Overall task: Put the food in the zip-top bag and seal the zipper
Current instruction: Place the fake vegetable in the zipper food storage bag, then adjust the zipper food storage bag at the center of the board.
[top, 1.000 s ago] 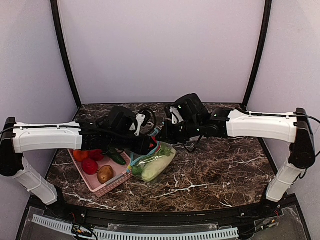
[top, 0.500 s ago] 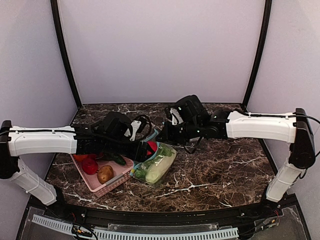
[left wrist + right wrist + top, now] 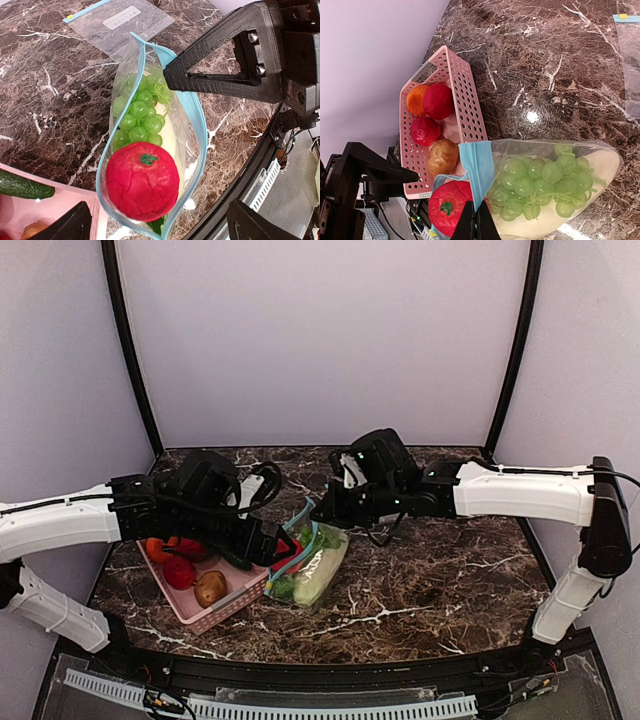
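The red round toy sits too shallow in the bag's opening, so my left gripper should hold the bag's rim while my right gripper moves the toy deeper.
The clear zip-top bag lies on the table with its mouth held open. Its teal-blue zipper rims the opening. My right gripper is shut on the zipper strip at one side of the mouth; it also shows in the top view. A red round toy sits in the mouth, above green grapes and a pale white piece. My left gripper is open and empty, just back from the mouth; it also shows in the top view.
A pink basket left of the bag holds a potato, red toys, an orange one and a dark green cucumber. A second, flat zip-top bag lies farther back on the marble table.
My left arm has drawn back to the left, away from the bag mouth. The red toy it carried now rests in the mouth. The right gripper has kept its hold.
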You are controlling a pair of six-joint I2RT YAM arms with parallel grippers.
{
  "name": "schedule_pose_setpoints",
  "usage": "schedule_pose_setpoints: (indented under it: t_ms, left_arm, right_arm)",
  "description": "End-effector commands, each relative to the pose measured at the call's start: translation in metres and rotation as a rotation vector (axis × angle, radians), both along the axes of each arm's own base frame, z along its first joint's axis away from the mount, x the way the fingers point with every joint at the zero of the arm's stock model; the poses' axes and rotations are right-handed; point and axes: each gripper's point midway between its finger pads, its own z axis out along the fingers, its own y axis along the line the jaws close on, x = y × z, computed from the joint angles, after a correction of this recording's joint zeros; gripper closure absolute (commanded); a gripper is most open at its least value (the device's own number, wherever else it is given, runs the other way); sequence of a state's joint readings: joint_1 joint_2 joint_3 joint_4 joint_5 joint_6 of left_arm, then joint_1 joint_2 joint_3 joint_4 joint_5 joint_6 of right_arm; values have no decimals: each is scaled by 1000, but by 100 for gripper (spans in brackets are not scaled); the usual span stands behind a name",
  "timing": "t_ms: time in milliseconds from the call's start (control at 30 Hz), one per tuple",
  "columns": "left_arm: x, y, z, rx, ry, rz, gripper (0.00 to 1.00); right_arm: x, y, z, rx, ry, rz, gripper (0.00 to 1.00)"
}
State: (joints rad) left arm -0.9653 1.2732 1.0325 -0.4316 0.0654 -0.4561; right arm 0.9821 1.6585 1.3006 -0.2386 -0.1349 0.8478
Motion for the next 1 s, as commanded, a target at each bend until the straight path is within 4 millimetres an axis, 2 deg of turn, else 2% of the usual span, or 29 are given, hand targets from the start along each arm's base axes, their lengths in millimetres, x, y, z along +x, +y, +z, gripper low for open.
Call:
schedule_pose_setpoints:
  t_ms: [0, 100, 200, 333, 500, 567, 633, 700, 867, 967]
  left_arm:
    - [-12, 21, 3, 45, 40, 33, 5]
    - [-16, 33, -8, 76, 96, 89, 4]
    - [-26, 36, -18, 61, 151, 97, 4]
    - [-43, 26, -26, -43, 222, 47, 4]
    - [-52, 19, -32, -63, 267, 3, 4]
    - [-52, 17, -37, -55, 276, -5, 9]
    - [-51, 15, -41, -45, 275, -9, 22]
    - [-49, 14, -44, -32, 274, -10, 31]
    - [-46, 11, -57, 17, 286, -15, 43]
    - [-44, 11, -61, 40, 285, -14, 63]
  right_arm:
    - [-1, 4, 20, 57, -38, 5, 100]
    - [-1, 4, 20, 58, -38, 6, 100]
    - [-1, 4, 20, 57, -38, 4, 100]
    - [0, 4, 19, 56, -36, 0, 100]
    - [0, 6, 19, 57, -36, 5, 100]
    - [0, 6, 19, 57, -36, 6, 100]
    - [0, 6, 19, 58, -35, 6, 100]
    - [0, 5, 19, 57, -35, 3, 100]
    - [1, 3, 21, 57, -41, -4, 100]
    - [0, 1, 21, 51, -45, -9, 100]
